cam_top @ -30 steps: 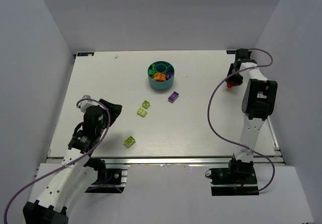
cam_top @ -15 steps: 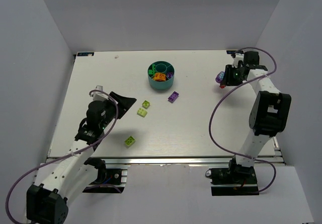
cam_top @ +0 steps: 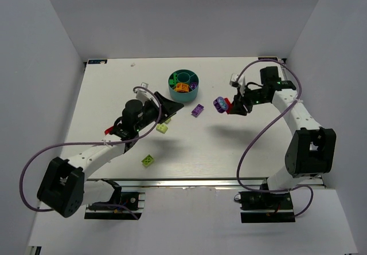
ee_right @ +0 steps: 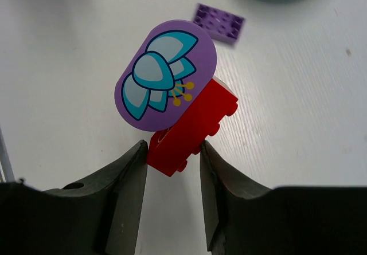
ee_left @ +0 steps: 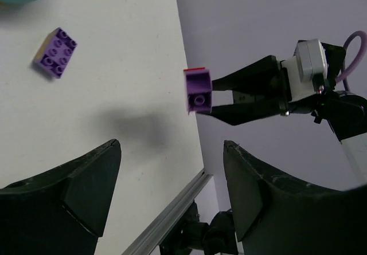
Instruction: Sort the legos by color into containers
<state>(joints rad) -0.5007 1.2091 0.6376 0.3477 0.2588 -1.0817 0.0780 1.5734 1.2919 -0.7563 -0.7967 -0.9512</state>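
Observation:
A purple oval piece [cam_top: 220, 104] is stuck to the bottom of the red lego [cam_top: 228, 104] in my right gripper, so my left gripper should take the purple piece off before sorting by color.
My right gripper [cam_top: 230, 106] [ee_right: 172, 152] is shut on a red lego [ee_right: 192, 126] that has a purple oval piece with a flower print [ee_right: 165, 74] stuck to its bottom. It hangs above the table, right of the teal bowl [cam_top: 183, 87]. A purple lego [cam_top: 198, 110] [ee_left: 55, 53] [ee_right: 219, 21] lies flat just below the bowl. My left gripper [cam_top: 172, 108] [ee_left: 172, 149] is open and empty, over lime green legos [cam_top: 163, 128]. Another lime lego [cam_top: 148, 160] lies nearer the front. The bowl's compartments hold orange, purple and green legos.
The right arm's fingers and their load [ee_left: 198, 91] show in the left wrist view, above the table [ee_left: 172, 209]. Grey walls enclose the table on three sides. Cables loop from both arms.
The right arm has swung left from the far right corner, carrying the red and purple piece toward the middle. The left arm has reached forward and right, and its jaws have widened.

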